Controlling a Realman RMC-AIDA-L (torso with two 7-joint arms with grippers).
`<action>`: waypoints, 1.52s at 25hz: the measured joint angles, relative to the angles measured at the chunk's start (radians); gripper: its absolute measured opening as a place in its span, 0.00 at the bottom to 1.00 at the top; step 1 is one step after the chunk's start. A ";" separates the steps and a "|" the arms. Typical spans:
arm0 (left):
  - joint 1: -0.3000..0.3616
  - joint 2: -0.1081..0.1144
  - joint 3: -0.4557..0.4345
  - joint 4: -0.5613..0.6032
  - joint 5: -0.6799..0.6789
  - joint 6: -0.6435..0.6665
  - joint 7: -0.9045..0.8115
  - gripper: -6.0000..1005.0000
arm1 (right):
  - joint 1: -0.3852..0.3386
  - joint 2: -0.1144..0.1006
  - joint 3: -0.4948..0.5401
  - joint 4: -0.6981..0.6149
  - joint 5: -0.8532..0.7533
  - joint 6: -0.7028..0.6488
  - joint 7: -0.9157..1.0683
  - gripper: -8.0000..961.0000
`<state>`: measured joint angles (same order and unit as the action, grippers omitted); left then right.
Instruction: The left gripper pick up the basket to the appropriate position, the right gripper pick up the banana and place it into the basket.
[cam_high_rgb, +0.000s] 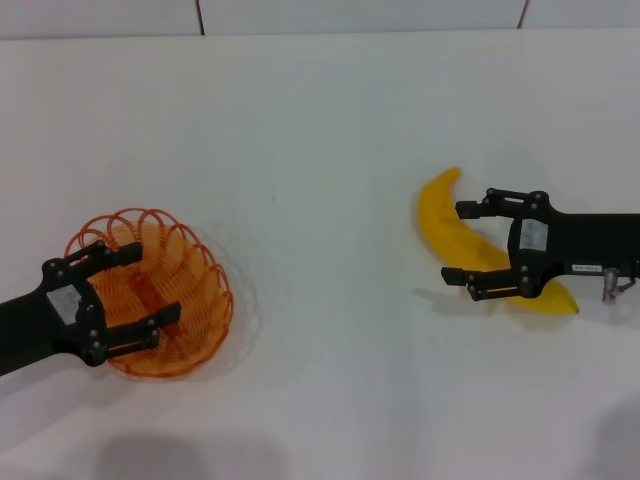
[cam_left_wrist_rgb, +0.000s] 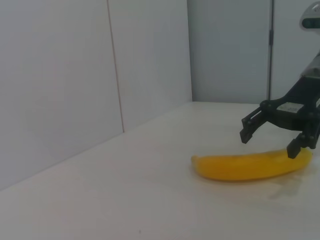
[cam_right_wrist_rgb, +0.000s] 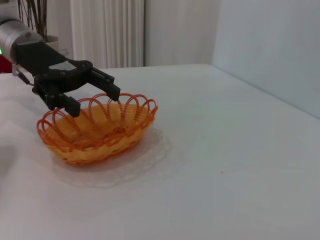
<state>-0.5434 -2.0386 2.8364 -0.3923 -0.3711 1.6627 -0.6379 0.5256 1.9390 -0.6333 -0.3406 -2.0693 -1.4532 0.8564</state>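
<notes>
The basket's hollow (cam_high_rgb: 160, 288) is below my left gripper's open fingers, so next my left gripper moves away and grabs the basket by its upper-left rim (cam_high_rgb: 124, 218).
The orange wire basket (cam_high_rgb: 212, 292) sits on the white table at the left. My left gripper (cam_high_rgb: 135, 290) is open and hovers over it, one finger by the far rim and one over the near side, holding nothing. The right wrist view shows the basket (cam_right_wrist_rgb: 131, 125) with the left gripper (cam_right_wrist_rgb: 92, 100) just above its rim. The yellow banana (cam_high_rgb: 440, 215) lies on the table at the right. My right gripper (cam_high_rgb: 462, 245) is open and low, with its fingers on either side of the banana. The left wrist view shows the banana (cam_left_wrist_rgb: 240, 167) and the right gripper (cam_left_wrist_rgb: 268, 144).
The white table (cam_high_rgb: 330, 150) stretches between the basket and the banana with nothing on it. A wall runs along the table's far edge (cam_high_rgb: 300, 30). Plain panels stand beside the table in the left wrist view (cam_left_wrist_rgb: 75, 75).
</notes>
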 joint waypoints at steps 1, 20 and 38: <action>0.000 0.000 0.000 0.000 0.000 0.000 0.000 0.87 | 0.000 0.000 0.000 0.000 -0.001 -0.001 0.000 0.93; -0.009 0.013 -0.076 -0.115 -0.159 0.043 -0.243 0.84 | -0.001 -0.001 0.010 -0.002 0.005 -0.017 0.002 0.93; -0.333 0.069 0.029 -0.312 0.274 -0.017 -0.394 0.80 | 0.035 0.001 0.007 -0.001 0.005 -0.016 0.033 0.93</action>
<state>-0.8759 -1.9696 2.8654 -0.7047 -0.0970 1.6458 -1.0323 0.5601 1.9401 -0.6259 -0.3415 -2.0648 -1.4695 0.8893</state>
